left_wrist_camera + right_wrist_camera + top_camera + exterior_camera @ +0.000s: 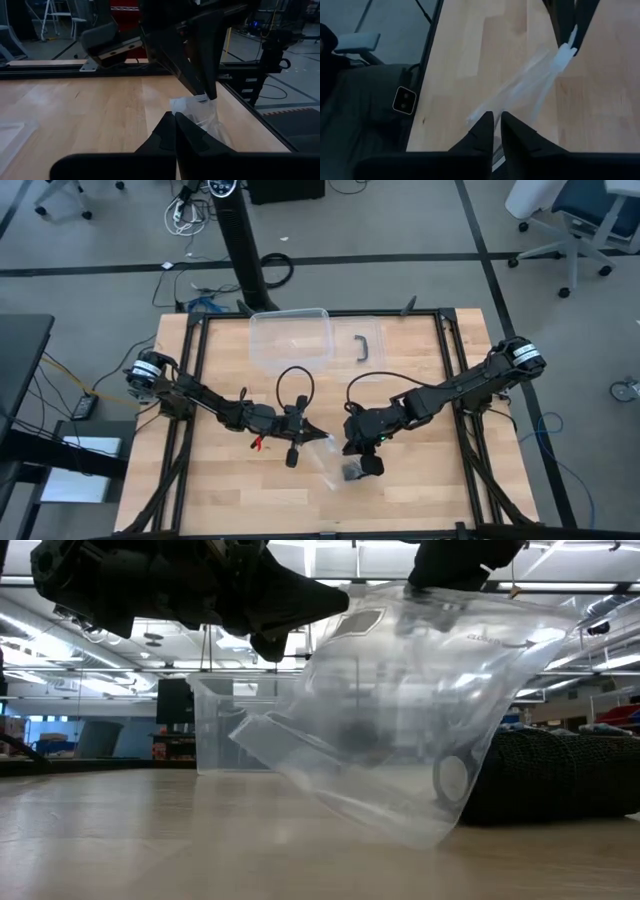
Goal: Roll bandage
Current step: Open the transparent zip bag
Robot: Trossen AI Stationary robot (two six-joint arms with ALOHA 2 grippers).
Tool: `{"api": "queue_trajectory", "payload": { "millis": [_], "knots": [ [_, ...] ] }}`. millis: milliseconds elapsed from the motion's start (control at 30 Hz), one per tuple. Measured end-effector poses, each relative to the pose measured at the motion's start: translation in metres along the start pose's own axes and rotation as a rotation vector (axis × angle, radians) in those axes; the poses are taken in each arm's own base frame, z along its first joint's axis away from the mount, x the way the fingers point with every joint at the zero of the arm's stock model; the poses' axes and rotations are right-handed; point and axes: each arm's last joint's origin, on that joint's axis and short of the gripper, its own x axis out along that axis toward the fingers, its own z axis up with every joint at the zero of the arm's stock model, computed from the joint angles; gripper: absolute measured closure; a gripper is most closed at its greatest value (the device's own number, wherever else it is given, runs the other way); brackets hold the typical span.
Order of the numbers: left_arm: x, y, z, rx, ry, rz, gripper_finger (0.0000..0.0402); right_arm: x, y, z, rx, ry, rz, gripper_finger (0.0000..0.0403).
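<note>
The bag's opening [536, 79] is narrow where my right gripper is pinching it. Next, my right gripper opens and works its fingers inside [514, 104] to widen the bag's opening.
A crinkly clear plastic bag [400, 720] hangs between my two grippers over the middle of the table. My left gripper [322, 433] reaches in from the left and is shut on the bag's top. My right gripper [350, 445] comes from the right, its fingers closed to a narrow slit on the same top edge. The bandage [560, 780], a black bundle, lies on the table by the bag's lower end, below my right gripper [352, 472]. I cannot tell whether it is inside the bag or behind it. My left gripper pinches the bag's top edge [566, 50] between its two fingers, coming in level from the table's left. The film runs drawn out from there to the other gripper. My right gripper pinches the bag's top edge [202, 98] between its fingers, slanting down from the table's right. The bag hangs below both grippers, its lower end [430, 830] on the table.
A clear plastic box [290, 338] stands at the table's far middle, with a black handle [362, 346] lying to its right. The table's near side [250, 500] is bare wood. Cables loop over the table between the box and the grippers.
</note>
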Motion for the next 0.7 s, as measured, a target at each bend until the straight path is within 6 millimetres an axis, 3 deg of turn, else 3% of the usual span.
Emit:
{"api": "queue_trajectory", "payload": {
  "millis": [367,700],
  "knots": [
    [0.0,0.0,0.0,0.0,0.0,0.0,0.0402,-0.012,0.003,0.004,-0.004,-0.026,0.032,0.0299],
    [0.0,0.0,0.0,0.0,0.002,0.0,0.0402,-0.03,0.006,0.006,-0.01,-0.046,0.036,0.0309]
  ]
}}
